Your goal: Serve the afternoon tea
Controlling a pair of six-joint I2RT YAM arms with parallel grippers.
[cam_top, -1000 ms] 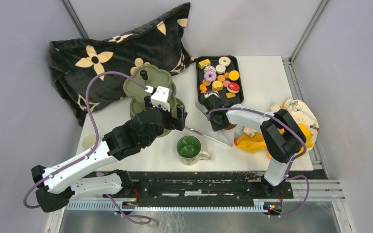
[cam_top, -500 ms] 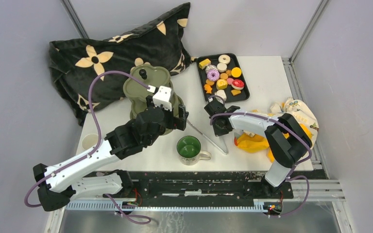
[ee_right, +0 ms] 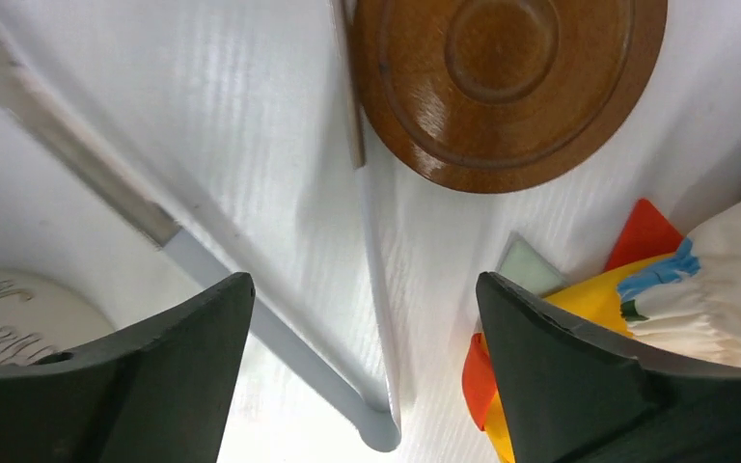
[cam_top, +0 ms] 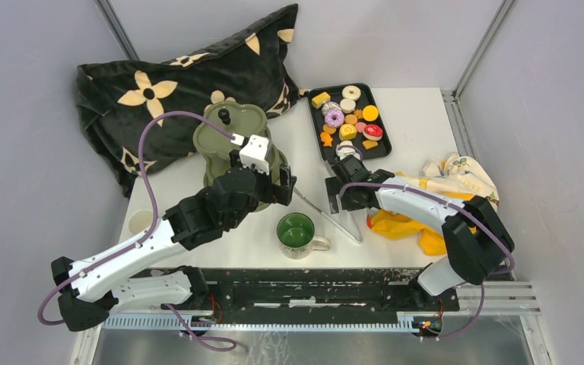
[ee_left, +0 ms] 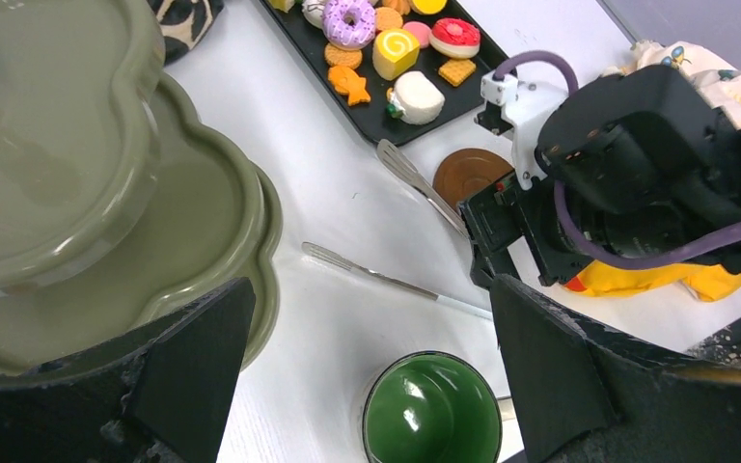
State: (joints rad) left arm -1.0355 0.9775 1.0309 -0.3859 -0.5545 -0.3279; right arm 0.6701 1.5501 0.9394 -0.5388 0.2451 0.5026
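Note:
One arm [ee_right: 201, 262] of the open tongs lies under my right gripper's finger, so my right gripper should go over both handles [ee_right: 375, 256] and squeeze them together before it lifts.
The olive-green tiered stand [cam_top: 228, 135] with its black knob [cam_top: 225, 116] is at the back left and fills the left of the left wrist view [ee_left: 106, 193]. Toy pastries [cam_top: 347, 122] lie on a black tray [cam_top: 316, 114]. The green-lined mug [cam_top: 296, 230] stands near the front. My left gripper [cam_top: 284, 185] hangs open between stand and mug [ee_left: 431, 410], holding nothing. A brown saucer [ee_right: 507, 87] lies beside the tongs [ee_right: 376, 289]. My right gripper [cam_top: 336, 188] is open above the tongs' joined end, and hides the saucer from the top camera.
The metal tongs [cam_top: 327, 214] lie splayed between mug and right gripper. A yellow cloth [cam_top: 403, 224] and a white printed bag [cam_top: 456, 175] sit at the right edge. A black patterned pillow [cam_top: 190, 76] backs the stand. A small pale cup [cam_top: 138, 220] is at the left edge.
My right gripper stayed over the tongs, shifting slightly right, and its jaws went from shut to open. The tray turned slightly. The left arm stayed put.

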